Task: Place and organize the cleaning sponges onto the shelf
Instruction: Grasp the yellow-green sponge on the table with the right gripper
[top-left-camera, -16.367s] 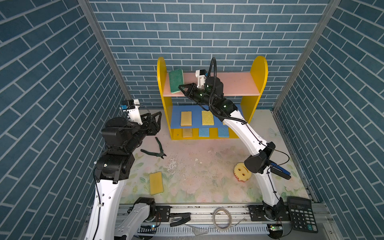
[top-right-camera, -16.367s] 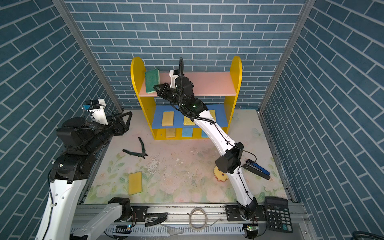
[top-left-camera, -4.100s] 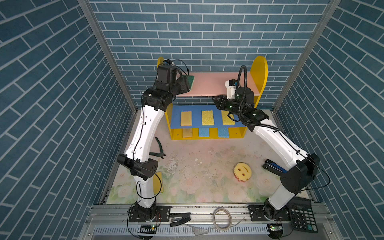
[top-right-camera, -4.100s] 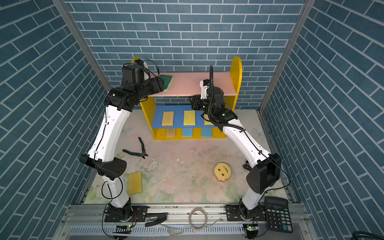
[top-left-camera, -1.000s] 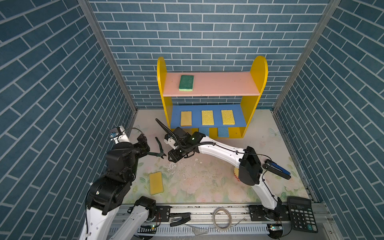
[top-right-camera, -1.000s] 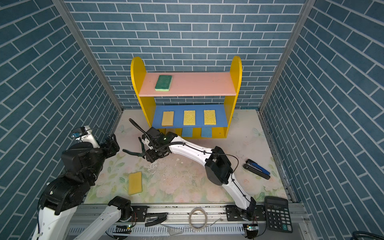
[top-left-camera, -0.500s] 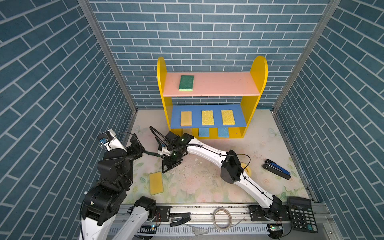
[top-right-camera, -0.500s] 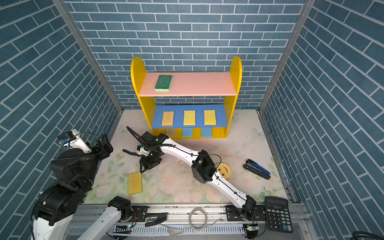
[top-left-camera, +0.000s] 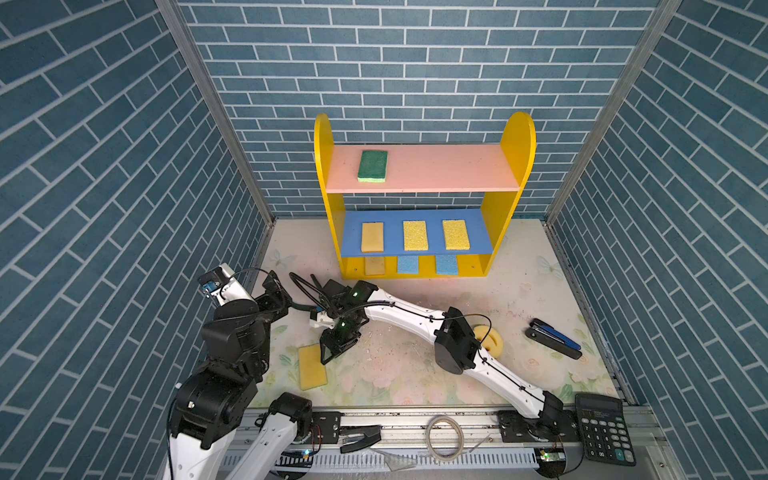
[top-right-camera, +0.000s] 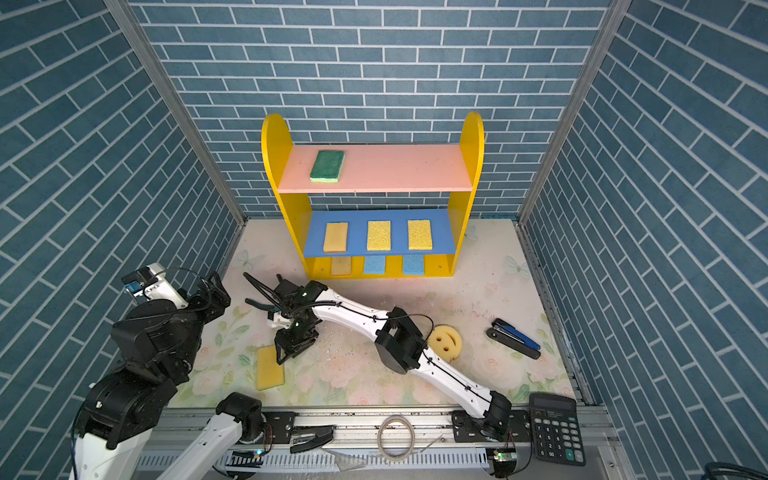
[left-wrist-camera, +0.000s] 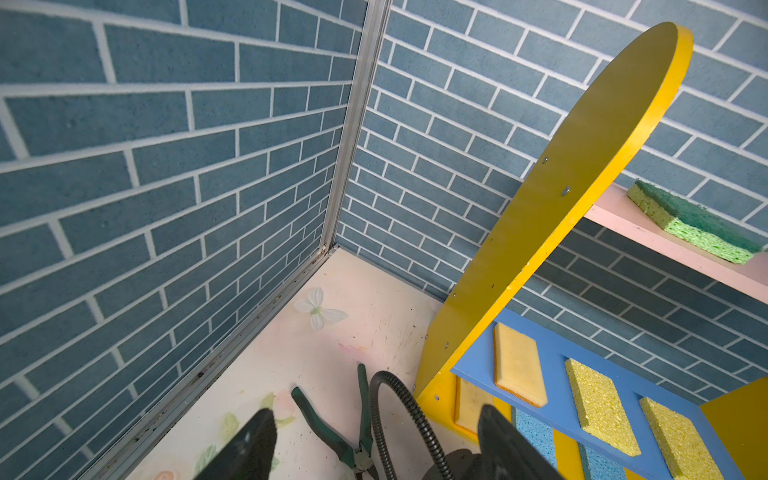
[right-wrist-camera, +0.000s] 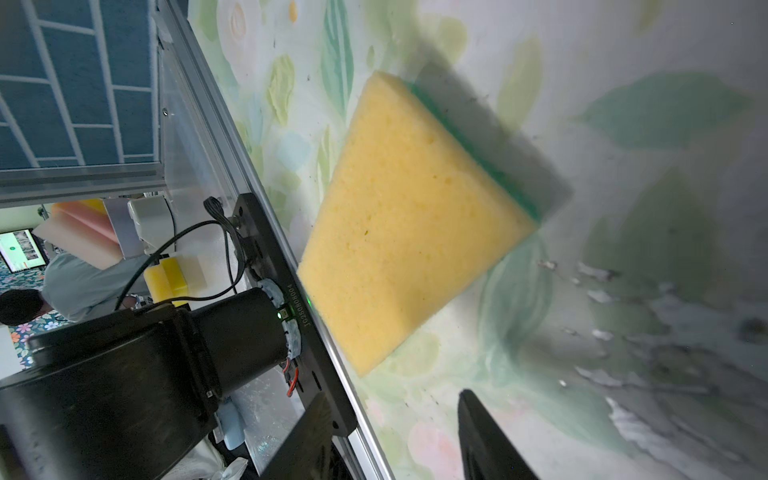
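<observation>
The loose yellow sponge's far corner (right-wrist-camera: 516, 222) is free next to the open fingers of my right gripper, so they should keep moving in until they span that corner, then close.
The shelf (top-left-camera: 517, 166) stands at the back. A green-topped sponge (top-left-camera: 372, 166) lies on its pink top board. One tan sponge (top-left-camera: 372, 237) and two yellow ones are on the blue board. A tan sponge and two blue sponges (top-left-camera: 407, 264) are on the base. A loose yellow sponge (top-left-camera: 312, 367) (right-wrist-camera: 407, 224) lies on the mat at front left, green side down. My right gripper (top-left-camera: 332, 353) (right-wrist-camera: 394, 397) hovers open at its far right corner, empty. The smiley sponge (top-right-camera: 444, 341) lies behind the right arm. My left gripper (top-left-camera: 276, 291) (left-wrist-camera: 376, 411) is open and empty by the left wall.
Green pliers (left-wrist-camera: 332, 432) lie on the mat between the two grippers, under the right arm's cable. A blue-black stapler (top-left-camera: 552, 338) lies at the right. A calculator (top-left-camera: 604, 428) and a wire ring (top-left-camera: 444, 436) sit on the front rail. Crumbs are scattered mid-mat.
My right gripper has swung from up at the shelf toward the front, down over the loose yellow sponge's corner. The left arm has pulled back toward the left wall.
</observation>
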